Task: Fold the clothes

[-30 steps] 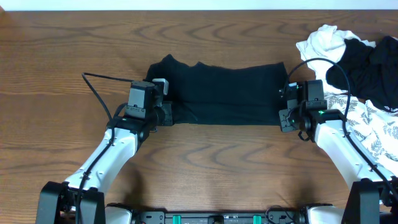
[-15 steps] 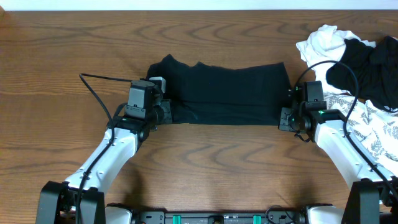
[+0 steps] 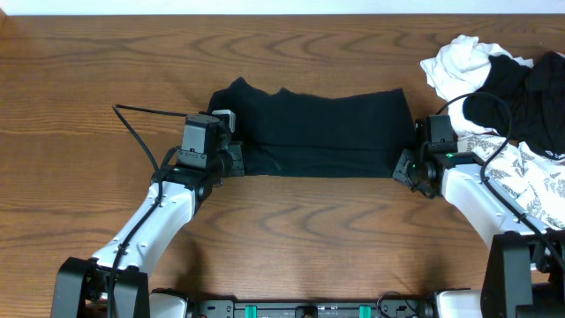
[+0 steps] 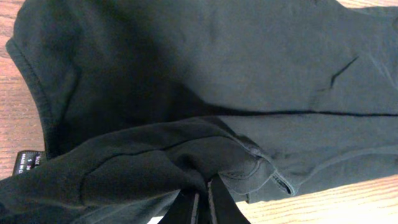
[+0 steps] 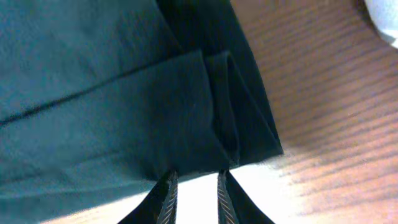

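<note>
The black garment's near hem [image 5: 194, 172] is as far as my right gripper's open fingers reach, so I should move them further in onto the flap's corner [image 5: 208, 140] and pinch it before I fold.
A plain black garment [image 3: 318, 132] lies folded into a wide band across the middle of the table. My left gripper [image 3: 231, 161] is at its near-left corner, shut on a bunched fold of the black cloth [image 4: 155, 168]; the closed fingertips [image 4: 203, 196] disappear into the fabric. My right gripper [image 3: 403, 168] is at the near-right corner. In the right wrist view its jaws [image 5: 194, 179] stand slightly apart, tips just at the hem [image 5: 205, 155], with bright table showing between them. The rest of the clothes sit in a heap at the far right.
The heap at the right edge holds a white garment [image 3: 459, 60], another black one [image 3: 521, 88] and a white leaf-print one [image 3: 530, 185], close behind my right arm. A black cable [image 3: 146, 110] runs from the left wrist across bare wood.
My right gripper has come down closer to the table at the garment's near-right corner. The left gripper and its hold are unchanged.
</note>
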You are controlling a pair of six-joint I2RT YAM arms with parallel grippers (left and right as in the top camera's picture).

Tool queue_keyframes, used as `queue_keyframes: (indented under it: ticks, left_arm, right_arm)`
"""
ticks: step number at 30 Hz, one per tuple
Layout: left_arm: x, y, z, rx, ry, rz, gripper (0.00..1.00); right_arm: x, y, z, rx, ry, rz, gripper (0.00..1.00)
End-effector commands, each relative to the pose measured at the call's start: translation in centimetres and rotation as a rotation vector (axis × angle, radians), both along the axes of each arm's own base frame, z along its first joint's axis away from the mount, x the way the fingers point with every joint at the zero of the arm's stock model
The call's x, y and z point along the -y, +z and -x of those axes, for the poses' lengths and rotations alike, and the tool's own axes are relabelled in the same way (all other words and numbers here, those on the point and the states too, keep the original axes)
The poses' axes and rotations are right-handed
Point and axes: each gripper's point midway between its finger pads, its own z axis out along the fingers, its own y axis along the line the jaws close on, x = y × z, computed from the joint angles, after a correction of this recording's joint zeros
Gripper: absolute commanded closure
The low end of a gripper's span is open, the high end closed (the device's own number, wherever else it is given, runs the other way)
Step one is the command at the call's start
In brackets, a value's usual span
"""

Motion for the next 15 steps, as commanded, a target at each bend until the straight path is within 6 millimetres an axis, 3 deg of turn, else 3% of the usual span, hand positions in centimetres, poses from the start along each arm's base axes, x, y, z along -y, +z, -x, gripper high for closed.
queue_keyframes:
  ticks: [1,9,15]
  left_arm:
    - [-0.16,-0.06,0.04,-0.006,0.010,-0.008,0.94]
    - [-0.18,-0.11,0.10,-0.009,0.010,-0.008,0.94]
    - [-0.17,-0.11,0.11,-0.009,0.010,-0.008,0.94]
  right_arm:
    - [0.17,-0.23,-0.36,0.010,-0.057,0.000,0.80]
    - [0.12,-0.04,-0.94,0.035,-0.061,-0.005,0.80]
    - [0.12,-0.03,-0.95,0.035,-0.061,-0.005,0.86]
